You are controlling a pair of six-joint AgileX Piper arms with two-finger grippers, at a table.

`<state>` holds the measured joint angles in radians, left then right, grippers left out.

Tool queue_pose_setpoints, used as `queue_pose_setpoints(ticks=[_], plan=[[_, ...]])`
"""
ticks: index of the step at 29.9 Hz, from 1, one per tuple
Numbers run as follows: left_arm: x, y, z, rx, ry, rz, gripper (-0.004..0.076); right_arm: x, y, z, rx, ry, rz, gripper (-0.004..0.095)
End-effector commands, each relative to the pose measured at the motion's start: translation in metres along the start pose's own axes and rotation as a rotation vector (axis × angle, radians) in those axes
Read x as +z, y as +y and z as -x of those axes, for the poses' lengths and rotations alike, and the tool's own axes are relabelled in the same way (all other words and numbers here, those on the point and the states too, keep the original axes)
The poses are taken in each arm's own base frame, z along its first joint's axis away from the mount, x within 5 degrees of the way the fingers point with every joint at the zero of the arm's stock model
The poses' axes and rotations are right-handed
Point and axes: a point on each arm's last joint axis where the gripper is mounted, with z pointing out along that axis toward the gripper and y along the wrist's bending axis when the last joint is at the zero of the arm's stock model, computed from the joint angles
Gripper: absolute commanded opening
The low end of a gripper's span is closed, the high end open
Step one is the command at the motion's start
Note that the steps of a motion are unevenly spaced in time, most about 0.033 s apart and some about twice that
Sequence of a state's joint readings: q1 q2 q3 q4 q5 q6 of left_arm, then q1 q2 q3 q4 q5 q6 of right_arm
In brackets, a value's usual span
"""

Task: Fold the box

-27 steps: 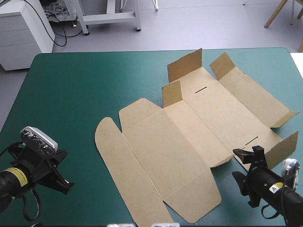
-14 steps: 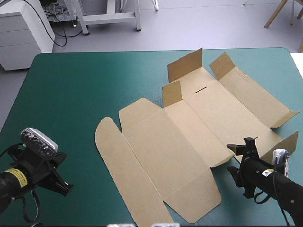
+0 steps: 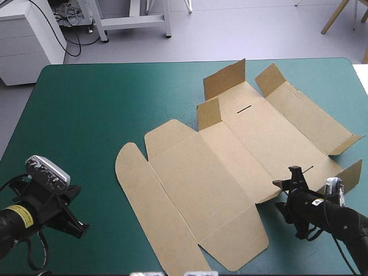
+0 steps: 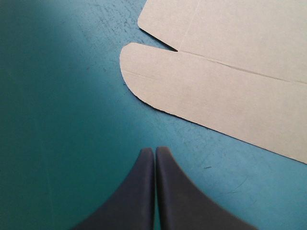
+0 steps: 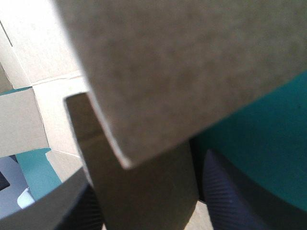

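I expect the whole sheet to swing around when I pull the short upright flap, because the sheet lies spread out with its panels joined at creases.
The brown box lies as a flat cut sheet across the middle and right of the teal-green cover, with short flaps raised at its far and right ends. My right gripper sits at the sheet's near-right corner. In the right wrist view it is open, its black fingers standing on either side of a raised board flap. My left gripper rests near the front left of the table, shut, with nothing held. The sheet's rounded flap lies a little ahead of it.
The upright flaps stand at the box's far end, and another rises just right of my right gripper. Bare teal-green cover spreads over the left half. The table's front edge is close behind both arms.
My right gripper has moved in toward the box's near-right corner and now straddles the raised flap there. The left arm and the sheet have not moved.
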<state>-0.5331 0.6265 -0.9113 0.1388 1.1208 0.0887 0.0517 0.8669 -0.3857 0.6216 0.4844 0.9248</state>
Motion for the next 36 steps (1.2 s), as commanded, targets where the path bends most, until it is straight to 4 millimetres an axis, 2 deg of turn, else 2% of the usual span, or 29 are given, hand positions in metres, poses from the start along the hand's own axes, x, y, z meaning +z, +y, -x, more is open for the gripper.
queue_pose_setpoints(ticks=[1,6,9,20,27,32,36], plan=[[-0.004,0.002,0.010,-0.014,-0.066,0.007,-0.0010,-0.002,0.011,0.002,-0.034,-0.022,0.061,0.0342],[-0.004,0.002,0.010,-0.018,-0.068,0.007,-0.0010,-0.002,0.013,0.001,-0.074,-0.023,0.079,-0.0015],[-0.004,0.002,0.009,-0.018,-0.064,0.007,-0.0010,-0.002,0.014,0.002,-0.135,-0.033,0.091,-0.0013],[-0.004,0.002,0.010,-0.038,-0.070,0.006,-0.0010,-0.002,0.014,0.002,-0.161,-0.035,0.092,-0.0003],[-0.004,0.001,0.010,-0.040,-0.070,0.003,-0.0010,0.000,0.016,0.003,-0.254,-0.021,0.017,0.0005],[-0.004,0.001,0.010,-0.040,-0.070,0.003,-0.0010,0.001,0.037,0.007,-0.401,-0.013,-0.094,0.0004],[-0.004,0.001,0.010,-0.040,-0.070,0.003,-0.0010,-0.001,0.064,0.011,-0.525,-0.016,-0.162,0.0004]])
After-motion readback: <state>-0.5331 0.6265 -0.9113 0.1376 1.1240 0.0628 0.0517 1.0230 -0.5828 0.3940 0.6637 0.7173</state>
